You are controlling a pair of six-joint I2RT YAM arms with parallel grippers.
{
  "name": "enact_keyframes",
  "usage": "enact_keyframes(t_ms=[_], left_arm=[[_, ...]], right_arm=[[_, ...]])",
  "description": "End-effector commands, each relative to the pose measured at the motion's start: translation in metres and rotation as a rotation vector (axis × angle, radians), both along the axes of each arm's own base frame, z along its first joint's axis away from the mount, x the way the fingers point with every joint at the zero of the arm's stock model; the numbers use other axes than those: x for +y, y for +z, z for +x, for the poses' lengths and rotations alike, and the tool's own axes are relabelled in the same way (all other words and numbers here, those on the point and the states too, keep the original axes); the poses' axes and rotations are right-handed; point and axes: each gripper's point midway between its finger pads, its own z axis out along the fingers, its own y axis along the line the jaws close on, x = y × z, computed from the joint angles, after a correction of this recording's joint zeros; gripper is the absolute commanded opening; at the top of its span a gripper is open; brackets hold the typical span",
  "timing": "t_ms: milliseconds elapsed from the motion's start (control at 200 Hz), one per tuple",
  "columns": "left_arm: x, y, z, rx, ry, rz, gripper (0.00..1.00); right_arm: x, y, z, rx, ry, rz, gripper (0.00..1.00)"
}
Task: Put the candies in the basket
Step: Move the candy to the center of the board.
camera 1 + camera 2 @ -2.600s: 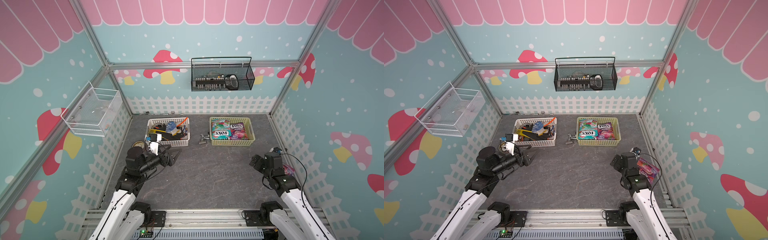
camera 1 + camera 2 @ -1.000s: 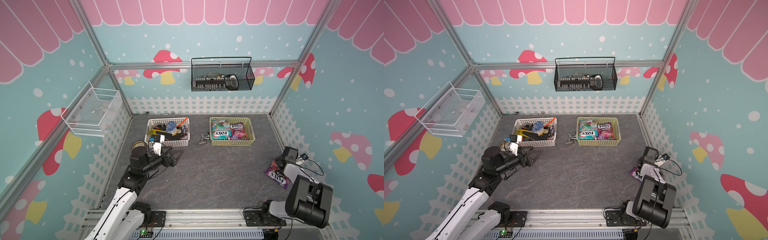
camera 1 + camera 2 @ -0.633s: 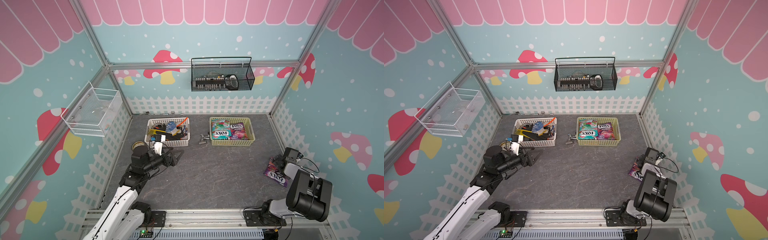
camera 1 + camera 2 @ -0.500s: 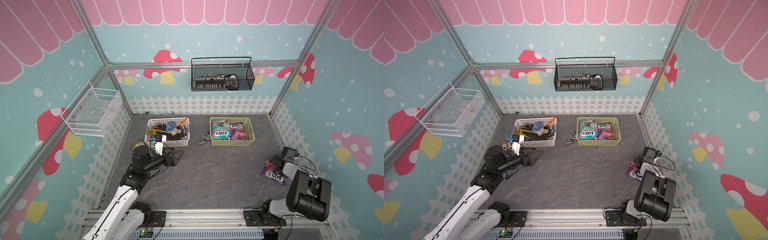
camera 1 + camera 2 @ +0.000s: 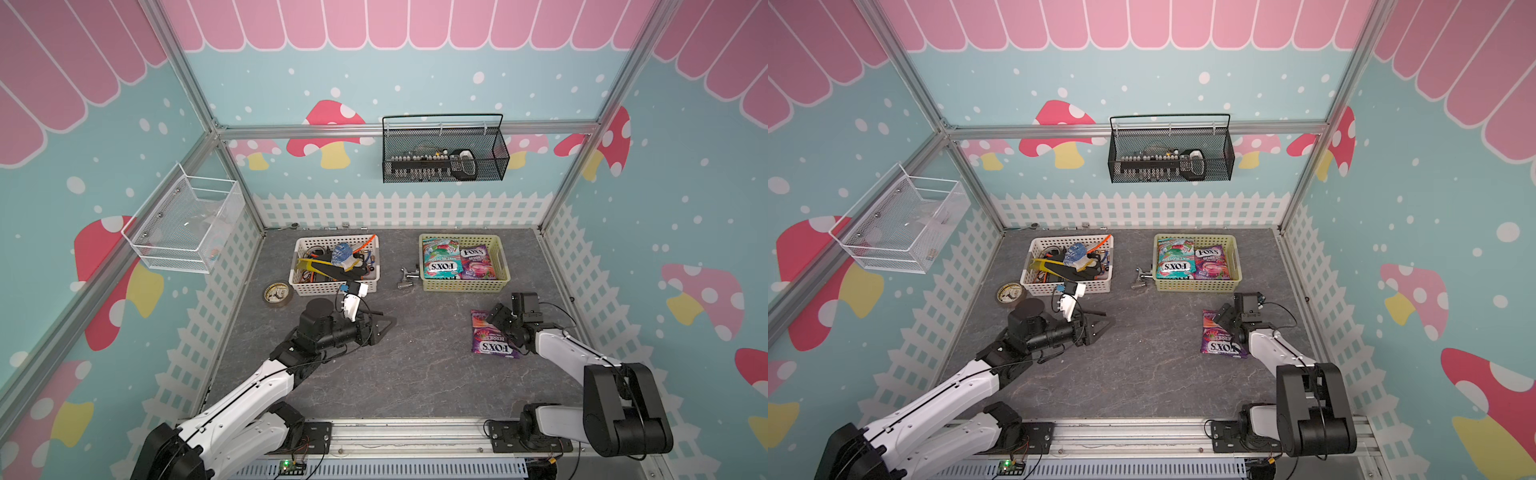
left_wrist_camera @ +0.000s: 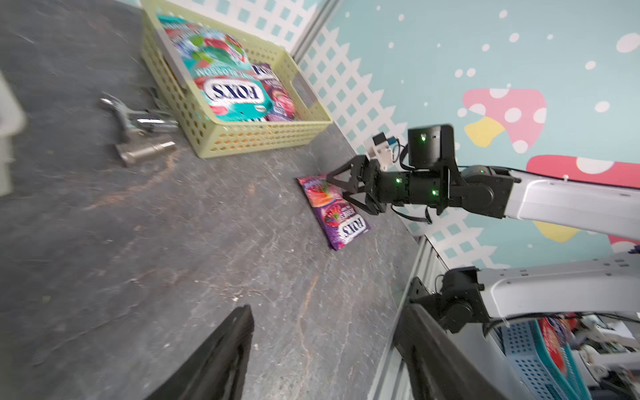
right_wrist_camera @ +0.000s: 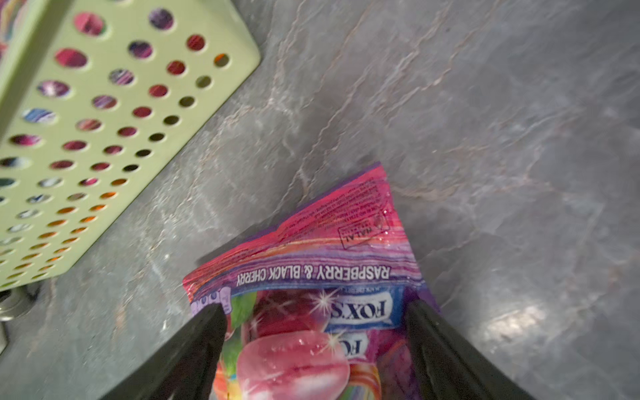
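Observation:
The purple candy bag lies flat, filling my right gripper's opening (image 7: 303, 310). My left gripper should hold the bag's free edge (image 5: 474, 334) still before my right gripper raises it.
A purple FOX'S candy bag (image 5: 492, 336) (image 5: 1221, 336) lies flat on the grey floor, in front of the pale yellow-green basket (image 5: 463, 284) (image 5: 1196, 286). My right gripper (image 5: 496, 320) (image 7: 313, 306) is open and low over the bag's far end (image 7: 311, 242), one finger at each side edge. The left wrist view shows the same bag (image 6: 334, 211) under that gripper (image 6: 337, 187). A teal bag (image 5: 440, 259) and a purple bag (image 5: 478, 262) lie in the basket. My left gripper (image 5: 384, 322) (image 6: 325, 310) is open above bare floor, holding nothing.
A white perforated basket (image 5: 334, 286) full of clutter stands left of the candy basket, with a metal fitting (image 5: 407, 277) between them. A tape roll (image 5: 277, 294) lies at the left. A black wire basket (image 5: 444, 153) hangs on the back wall and a white mesh shelf (image 5: 183, 232) on the left wall.
The purple bag has slid left, away from the right wall, with my right gripper over it. My left gripper has moved right and lower.

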Motion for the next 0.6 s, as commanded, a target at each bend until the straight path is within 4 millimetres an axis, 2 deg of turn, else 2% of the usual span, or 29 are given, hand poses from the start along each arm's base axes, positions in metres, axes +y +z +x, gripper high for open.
enact_keyframes(t_ms=[0, 75, 180, 285, 395, 485, 595], left_arm=[[-0.023, 0.000, 0.005, -0.023, 0.006, -0.033, 0.66], [-0.043, -0.008, 0.005, -0.017, -0.032, -0.041, 0.63], [-0.069, -0.007, 0.005, -0.035, -0.067, -0.081, 0.50], [-0.096, -0.012, 0.014, -0.050, -0.079, -0.079, 0.40], [-0.127, -0.029, 0.025, -0.044, -0.117, -0.044, 0.34], [-0.149, -0.041, 0.031, -0.001, -0.154, -0.070, 0.29], [-0.179, -0.063, 0.033, 0.040, -0.202, -0.042, 0.26]], right_arm=[[-0.005, 0.012, -0.008, -0.005, -0.001, -0.033, 0.88], [-0.029, 0.018, -0.015, 0.013, -0.034, -0.136, 0.92], [-0.051, 0.022, -0.015, -0.010, 0.006, -0.168, 0.93], [-0.047, 0.021, -0.009, -0.073, 0.123, -0.077, 0.88], [-0.043, 0.020, -0.006, -0.100, 0.186, -0.057, 0.82], [-0.039, 0.006, -0.012, -0.066, 0.189, -0.021, 0.76], [-0.041, -0.020, -0.027, 0.041, 0.139, 0.005, 0.74]])
